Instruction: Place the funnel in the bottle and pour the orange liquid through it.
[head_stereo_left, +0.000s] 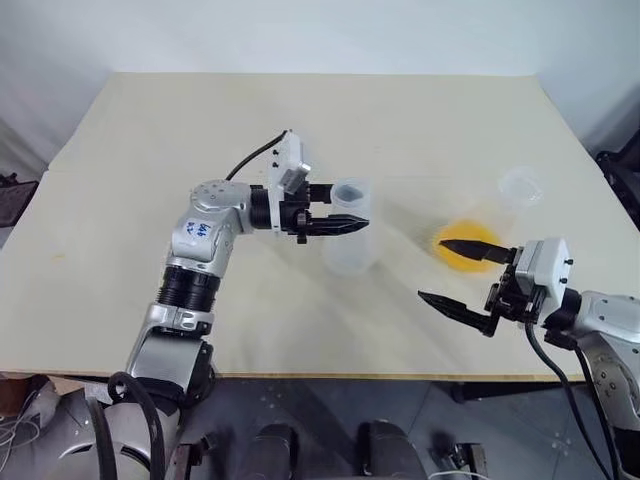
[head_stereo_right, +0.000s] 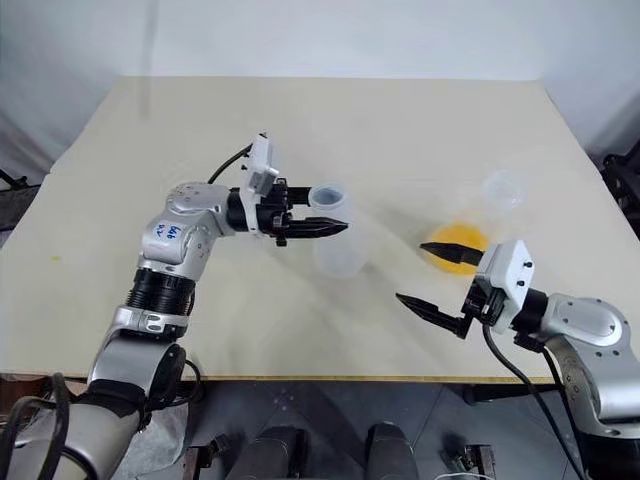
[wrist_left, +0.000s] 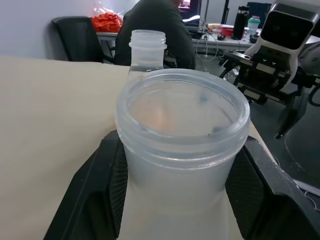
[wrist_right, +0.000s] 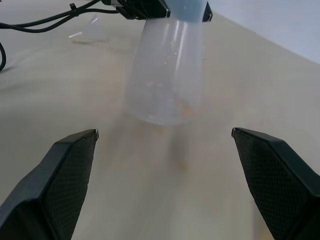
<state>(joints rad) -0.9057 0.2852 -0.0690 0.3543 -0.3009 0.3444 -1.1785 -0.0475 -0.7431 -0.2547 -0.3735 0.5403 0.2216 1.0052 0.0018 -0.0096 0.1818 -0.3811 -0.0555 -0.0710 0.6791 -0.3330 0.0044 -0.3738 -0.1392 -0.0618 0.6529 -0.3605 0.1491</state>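
My left gripper should keep moving to the space (head_stereo_left: 388, 278) beside the flask until the bottle stands flat, then release, as the bottle's opening (head_stereo_left: 350, 192) faces up and that space is free.
My left gripper (head_stereo_left: 350, 206) is shut on the neck of the bottle (head_stereo_left: 349, 245), a cloudy clear cone that it holds upright just above the middle of the table. Its round open mouth (wrist_left: 182, 107) sits between the two black fingers (wrist_left: 95, 195). The orange liquid (head_stereo_left: 480, 232) lies as a round patch in the bottom of a second clear flask (head_stereo_left: 521, 186) to the right. My right gripper (head_stereo_left: 432, 270) hangs open just in front of that flask, holding nothing. In the right wrist view the small clear funnel (wrist_right: 90, 27) lies on the table beyond the bottle.
The pale table (head_stereo_left: 150, 150) stretches wide to the left and back. Its front edge (head_stereo_left: 330, 377) runs just below my right gripper. In the left wrist view a person in a dark top (wrist_left: 160, 30) sits past the table, among chairs and a cluttered desk.
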